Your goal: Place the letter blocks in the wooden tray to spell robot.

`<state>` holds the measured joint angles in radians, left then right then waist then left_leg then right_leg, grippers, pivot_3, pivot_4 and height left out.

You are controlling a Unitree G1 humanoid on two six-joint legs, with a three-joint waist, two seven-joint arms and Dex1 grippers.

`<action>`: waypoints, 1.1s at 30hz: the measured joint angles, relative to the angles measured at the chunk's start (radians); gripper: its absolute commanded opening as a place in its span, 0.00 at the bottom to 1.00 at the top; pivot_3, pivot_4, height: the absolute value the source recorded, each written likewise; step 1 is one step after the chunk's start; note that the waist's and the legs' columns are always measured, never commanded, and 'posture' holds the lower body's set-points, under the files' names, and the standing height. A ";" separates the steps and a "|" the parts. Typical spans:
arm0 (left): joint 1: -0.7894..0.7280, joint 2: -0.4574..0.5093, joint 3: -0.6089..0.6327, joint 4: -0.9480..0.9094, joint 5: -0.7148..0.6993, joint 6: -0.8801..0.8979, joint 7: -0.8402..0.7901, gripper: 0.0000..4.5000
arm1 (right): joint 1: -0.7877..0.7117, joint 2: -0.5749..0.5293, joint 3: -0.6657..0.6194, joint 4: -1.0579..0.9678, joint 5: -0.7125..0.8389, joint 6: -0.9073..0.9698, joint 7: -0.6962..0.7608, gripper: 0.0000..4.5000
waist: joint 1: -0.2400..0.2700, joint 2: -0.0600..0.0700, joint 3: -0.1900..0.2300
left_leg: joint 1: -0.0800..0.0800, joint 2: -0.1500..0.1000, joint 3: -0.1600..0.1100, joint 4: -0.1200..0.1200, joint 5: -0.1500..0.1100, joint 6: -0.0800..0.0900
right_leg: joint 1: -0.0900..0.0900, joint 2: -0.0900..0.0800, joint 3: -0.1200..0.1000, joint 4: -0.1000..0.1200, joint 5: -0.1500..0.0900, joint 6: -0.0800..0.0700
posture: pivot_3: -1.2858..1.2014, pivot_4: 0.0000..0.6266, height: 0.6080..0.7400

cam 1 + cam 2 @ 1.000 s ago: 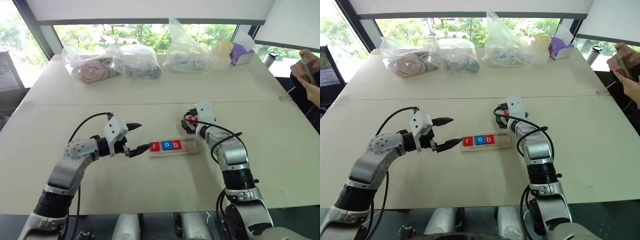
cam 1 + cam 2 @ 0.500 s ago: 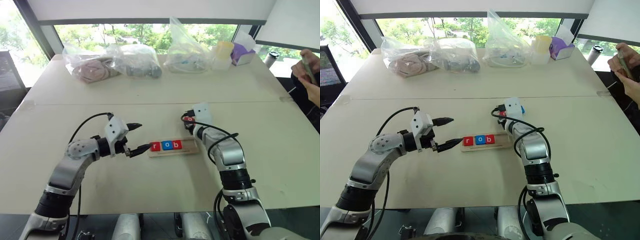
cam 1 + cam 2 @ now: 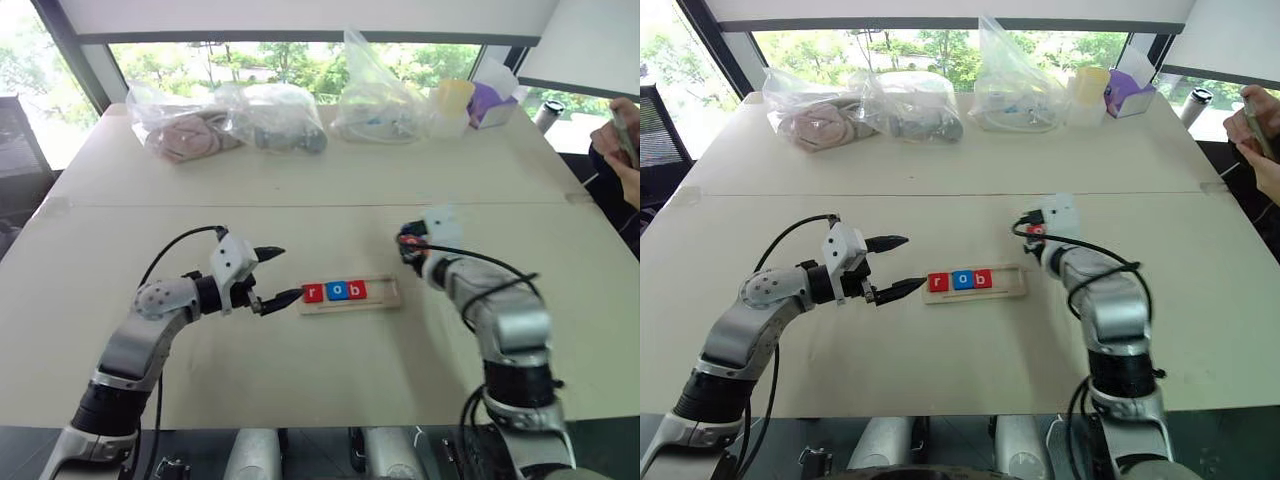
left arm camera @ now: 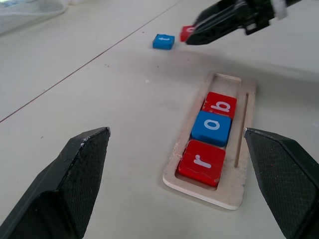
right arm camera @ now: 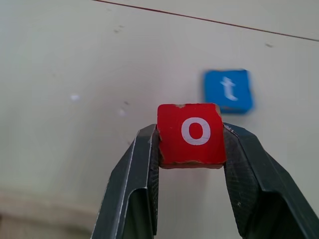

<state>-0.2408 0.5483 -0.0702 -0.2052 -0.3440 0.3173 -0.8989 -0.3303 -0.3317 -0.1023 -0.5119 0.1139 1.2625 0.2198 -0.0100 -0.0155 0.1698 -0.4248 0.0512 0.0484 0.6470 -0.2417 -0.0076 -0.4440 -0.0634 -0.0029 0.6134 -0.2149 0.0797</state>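
The robot's right gripper is holding the red o block by the sides that face along the tray, so the robot should put the red o block down and take hold of its other sides.
The wooden tray lies mid-table holding three letter blocks in a row: red r, blue o and red b; its right end is bare. My right gripper hovers just beyond the tray's right end, shut on a red o block held off the table. A blue t block lies flat on the table beyond it. My left gripper stands open at the tray's left end, nothing between its fingers.
Clear plastic bags with goods line the table's far edge, along with a yellow cup and a purple box. A person's hands hold something at the far right. A seam crosses the table.
My right gripper has shut on the red o block and drawn back to the right with it, lifting it off the table. The left arm has stayed where it was.
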 measured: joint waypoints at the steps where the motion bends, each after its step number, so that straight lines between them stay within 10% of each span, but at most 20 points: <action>1: 0.003 0.003 0.001 0.002 0.000 -0.002 -0.005 1.00 | 0.051 -0.012 -0.016 -0.063 0.013 0.041 0.009 0.26 | -0.001 0.000 0.000 | 0.000 0.000 -0.001 0.000 0.000 0.000 | 0.000 0.000 0.000 0.000 0.000 0.000 | 0.52 0.24 1.00; 19: -0.045 -0.006 -0.028 0.069 0.010 -0.040 -0.051 1.00 | 0.202 0.120 -0.087 -0.192 0.022 0.081 -0.087 0.26 | -0.005 0.000 0.000 | 0.001 0.000 -0.002 0.001 0.000 0.000 | -0.001 0.001 0.000 0.000 0.001 -0.002 | 0.52 0.24 1.00; 25: -0.045 -0.006 -0.028 0.068 0.010 -0.041 -0.041 1.00 | 0.203 0.098 -0.045 -0.152 0.028 0.053 -0.074 0.96 | -0.004 0.000 0.000 | 0.001 0.000 -0.002 0.001 0.000 0.000 | 0.000 0.001 0.000 0.000 0.001 -0.002 | 0.52 0.24 1.00; 33: -0.037 -0.008 -0.027 0.066 0.010 -0.040 -0.022 1.00 | 0.190 -0.459 0.031 -0.083 0.145 -0.344 0.454 0.99 | -0.003 0.000 0.001 | 0.001 -0.001 -0.002 0.002 0.000 0.000 | 0.001 0.000 0.000 -0.002 0.000 0.000 | 0.52 0.24 1.00</action>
<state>-0.2773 0.5404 -0.0977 -0.1395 -0.3339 0.2771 -0.9205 -0.1404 -0.7904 -0.0715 -0.5948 0.2586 0.9184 0.6736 -0.0129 -0.0158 0.1710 -0.4238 0.0497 0.0466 0.6488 -0.2417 -0.0078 -0.4430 -0.0630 -0.0031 0.6119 -0.2147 0.0793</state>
